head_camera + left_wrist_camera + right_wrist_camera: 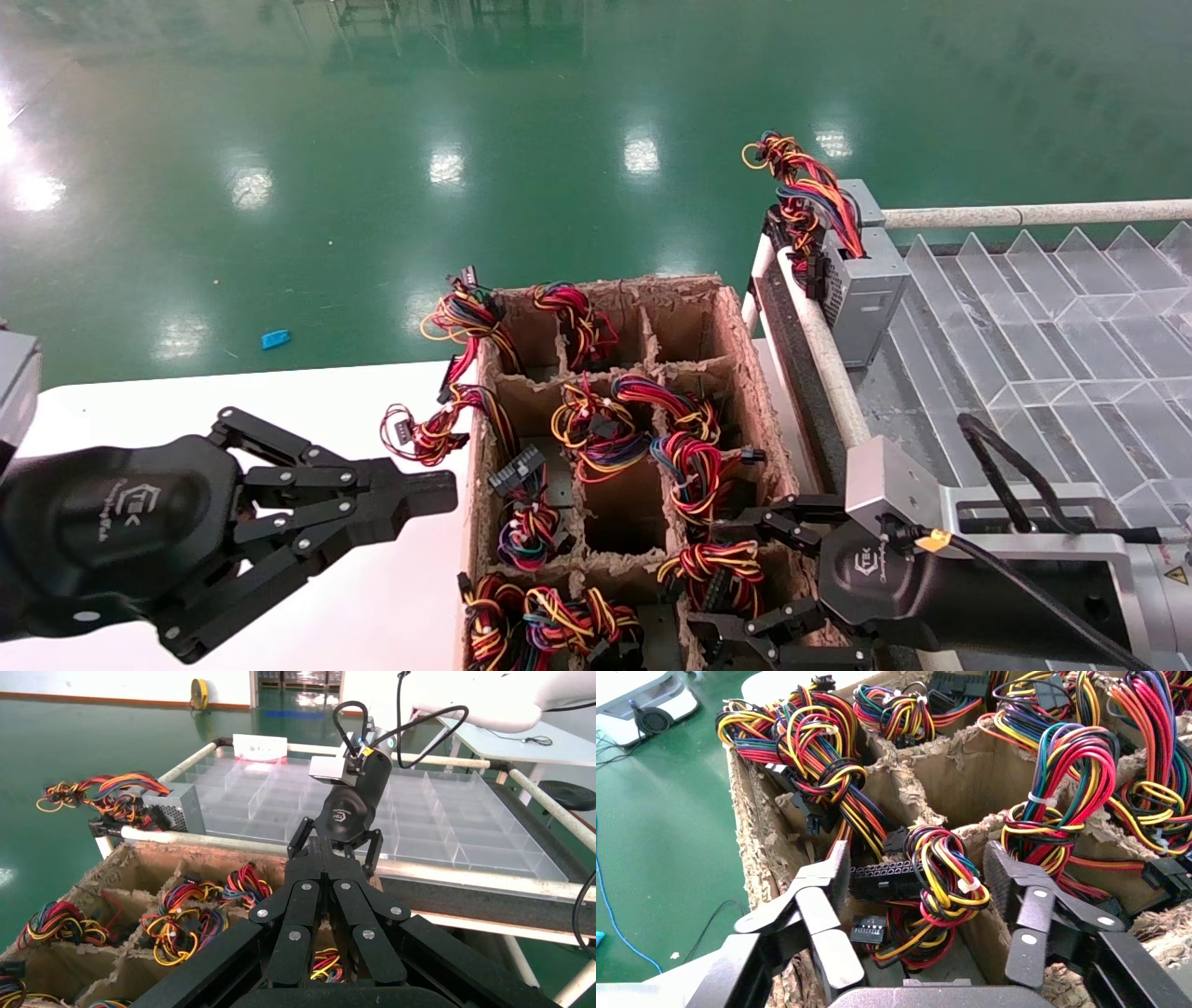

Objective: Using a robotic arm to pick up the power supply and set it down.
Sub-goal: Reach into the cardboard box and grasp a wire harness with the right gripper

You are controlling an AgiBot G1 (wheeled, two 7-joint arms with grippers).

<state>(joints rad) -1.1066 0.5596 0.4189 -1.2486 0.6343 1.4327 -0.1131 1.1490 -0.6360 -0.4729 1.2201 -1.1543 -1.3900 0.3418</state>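
Observation:
The power supply will come up hanging underneath when I lift the wire bundle, because a piece of grey metal (pixel 959 960) can be seen below the wire bundle.
The power supply sits in the near right compartment of the cardboard box. Mostly its looped red, yellow and black wire bundle (pixel 712 564) (pixel 940 881) shows. A strip of its grey metal (pixel 944 971) shows below the wires. My right gripper (pixel 726 587) (pixel 916 864) is open over that compartment, one finger on each side of the bundle, touching nothing that I can see. Its silver wrist cube is just behind it. Over the white table to the left of the box, my left gripper (pixel 447 489) (pixel 323 850) hangs shut and empty.
The divided cardboard box (pixel 726 317) holds several other wire bundles with blue and purple strands. A second grey box (pixel 866 289) with a wire bundle stands at the corner of the clear-divider tray (pixel 1024 326), behind a pale rail (pixel 819 345). The white table (pixel 326 401) lies left.

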